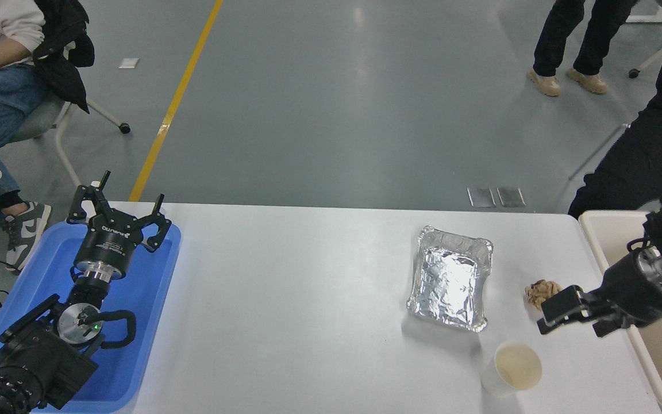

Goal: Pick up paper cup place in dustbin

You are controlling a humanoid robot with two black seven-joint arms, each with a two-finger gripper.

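Observation:
I expect the paper cup [511, 370] to tilt and spill zero contents when I lift it, because the cup's opening [518, 365] shows a plain cream inside and the cup is empty.
The paper cup [512, 368] stands upright near the table's front edge at the right, white with a cream inside. The dustbin [644, 359], a cream-white tub with a thick rim, sits off the table's right end and is only partly in view. My right gripper [568, 329] comes in from the right over the dustbin's rim. It hangs low above the table, up and to the right of the cup, open with nothing between its fingers. My left gripper [124, 202] is parked open over the blue tray [153, 282] at the lower left.
A foil tray [451, 279] lies left of the right gripper. A crumpled brown paper ball [539, 290] lies just behind the gripper's fingers. A person sits at the top left, another stands at the top right, and a person in black sits beside the dustbin.

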